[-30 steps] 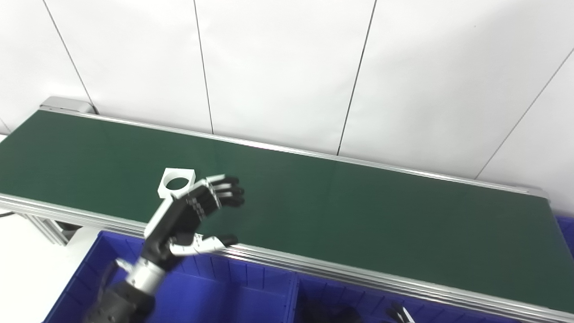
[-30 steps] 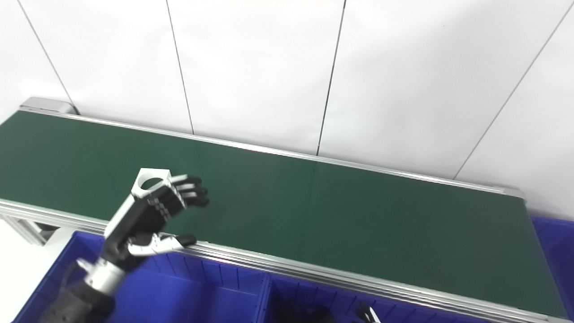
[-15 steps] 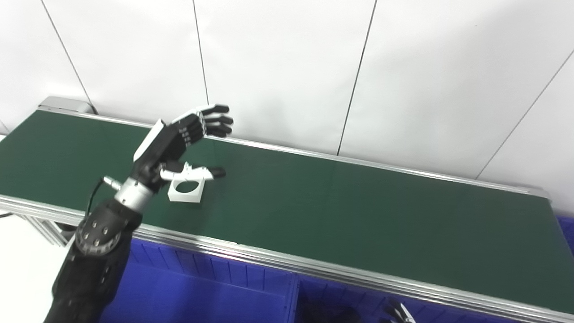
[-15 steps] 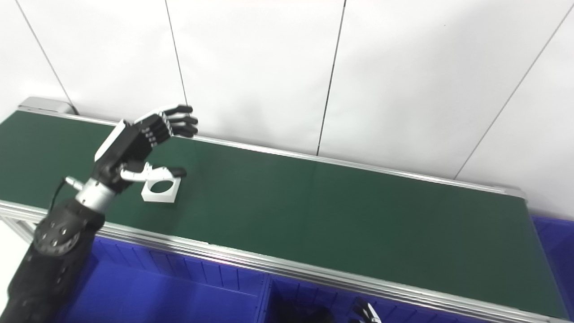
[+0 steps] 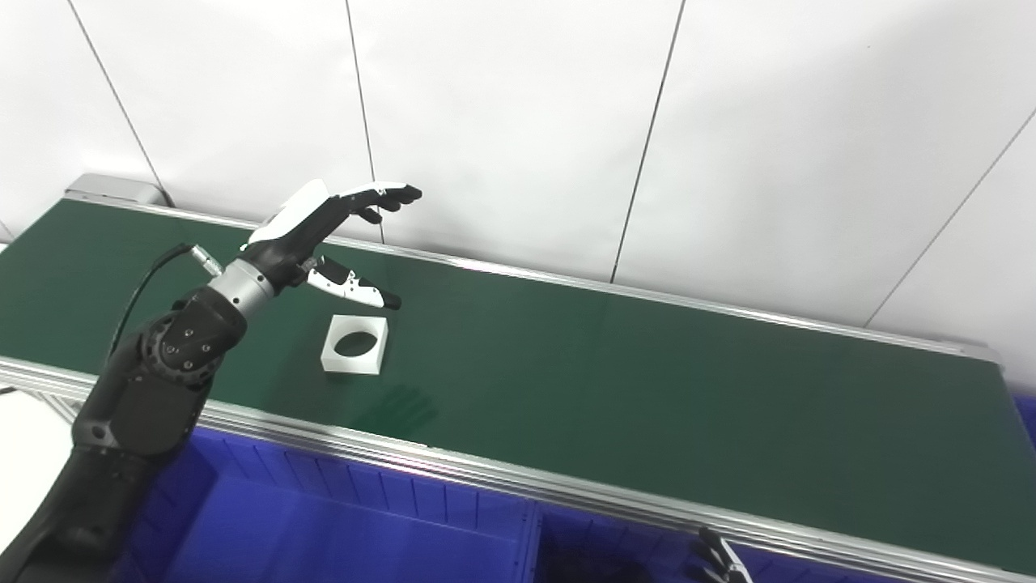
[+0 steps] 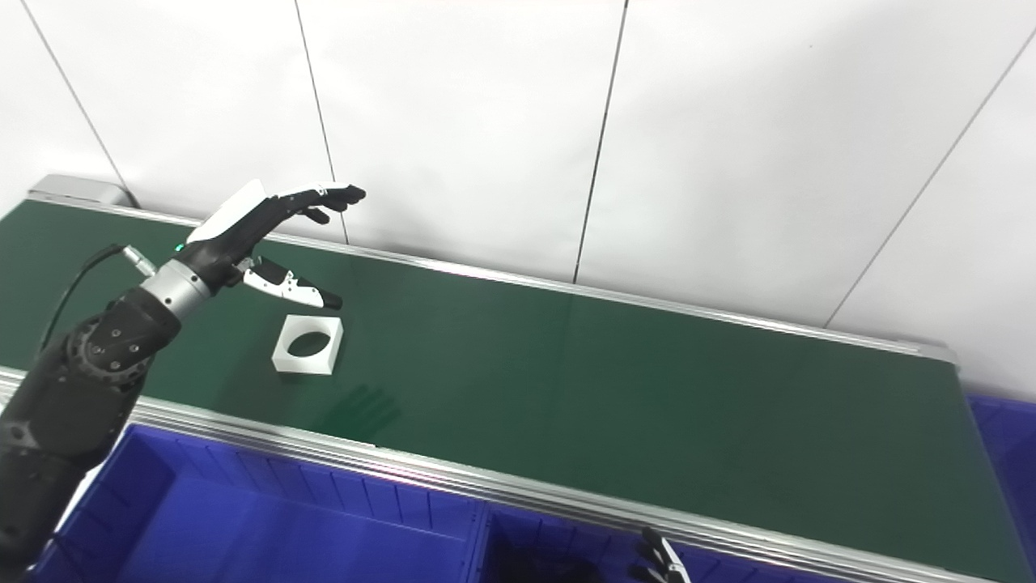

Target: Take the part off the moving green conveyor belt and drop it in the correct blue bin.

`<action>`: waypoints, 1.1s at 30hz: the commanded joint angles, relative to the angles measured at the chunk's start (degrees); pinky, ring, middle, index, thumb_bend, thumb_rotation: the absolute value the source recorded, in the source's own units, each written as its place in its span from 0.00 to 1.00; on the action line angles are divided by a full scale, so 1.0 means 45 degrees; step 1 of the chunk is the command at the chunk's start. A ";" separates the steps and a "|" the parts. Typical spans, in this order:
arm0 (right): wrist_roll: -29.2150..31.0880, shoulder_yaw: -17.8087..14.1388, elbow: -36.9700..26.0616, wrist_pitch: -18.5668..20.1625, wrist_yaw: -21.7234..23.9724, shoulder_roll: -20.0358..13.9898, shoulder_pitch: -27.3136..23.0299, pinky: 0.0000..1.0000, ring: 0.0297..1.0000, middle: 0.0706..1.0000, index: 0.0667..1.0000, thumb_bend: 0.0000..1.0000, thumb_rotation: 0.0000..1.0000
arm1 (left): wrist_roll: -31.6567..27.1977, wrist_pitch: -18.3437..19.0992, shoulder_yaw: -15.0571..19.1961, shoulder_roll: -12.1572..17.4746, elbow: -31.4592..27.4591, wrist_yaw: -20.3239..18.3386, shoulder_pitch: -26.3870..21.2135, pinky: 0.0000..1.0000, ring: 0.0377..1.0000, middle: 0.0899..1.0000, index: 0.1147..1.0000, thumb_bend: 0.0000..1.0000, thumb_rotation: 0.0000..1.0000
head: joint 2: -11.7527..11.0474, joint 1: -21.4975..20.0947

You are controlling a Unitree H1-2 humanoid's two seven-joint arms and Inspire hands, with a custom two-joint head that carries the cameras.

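The white part (image 5: 354,345) has a low, broad square shape (image 5: 351,364), so it should land flat with its hole up when I drop it into the blue bin.
A white square part (image 5: 355,345) with a round hole lies flat on the green conveyor belt (image 5: 615,380), left of its middle. My left hand (image 5: 324,231) hovers open above and behind the part, fingers stretched to the right and thumb pointing down toward it, touching nothing. Only the fingertips of my right hand (image 5: 716,559) show at the bottom edge, over a blue bin (image 5: 615,551); whether that hand is open or shut is hidden.
Blue bins (image 5: 340,526) stand in a row below the belt's near aluminium rail (image 5: 486,474). Another blue bin edge (image 6: 1004,437) shows past the belt's right end. A white panelled wall runs behind the belt.
The left hand rose from the near rail, crossed above the part and now hangs over the belt's far side. The part has drifted right along the belt. The camera shifted slightly.
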 commanded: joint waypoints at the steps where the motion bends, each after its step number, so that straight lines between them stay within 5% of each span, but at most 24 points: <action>1: -0.0043 -0.0090 -0.0264 -0.0735 -0.0049 0.0027 -0.0054 0.67 0.76 0.83 0.88 0.64 0.00 | 0.1053 0.0316 -0.0470 0.0519 -0.0111 0.0165 -0.0798 0.80 0.85 0.86 0.84 0.87 0.17 | 0.0022 -0.0019; 2: -0.0047 -0.0093 -0.0265 -0.0735 -0.0047 0.0029 -0.0054 0.66 0.76 0.83 0.88 0.64 0.00 | 0.1375 0.0401 -0.0700 0.0595 -0.0044 0.0155 -0.0890 0.91 0.89 0.88 0.86 0.89 0.21 | 0.0019 -0.0029; 5: -0.0076 -0.0118 -0.0265 -0.0734 -0.0025 0.0049 -0.0043 0.66 0.75 0.83 0.87 0.65 0.00 | 0.1840 0.0301 -0.1271 0.0635 0.0588 0.0190 -0.1184 0.99 0.94 0.91 0.88 0.92 0.26 | 0.0012 -0.0109; 13: -0.0148 -0.0149 -0.0347 -0.0730 -0.0101 0.0073 0.0075 0.65 0.75 0.82 0.86 0.66 0.00 | 0.2400 0.0837 -0.2379 0.0622 0.1336 -0.0596 -0.1453 1.00 1.00 0.96 0.92 1.00 0.32 | 0.0026 -0.0215; 33: -0.0351 -0.0188 -0.0466 -0.0734 -0.0120 0.0233 0.0315 0.65 0.75 0.83 0.87 0.66 0.00 | 0.2995 0.0752 -0.3255 0.0167 0.2246 0.0173 -0.1024 1.00 1.00 1.00 0.98 1.00 0.28 | 0.0169 -0.0480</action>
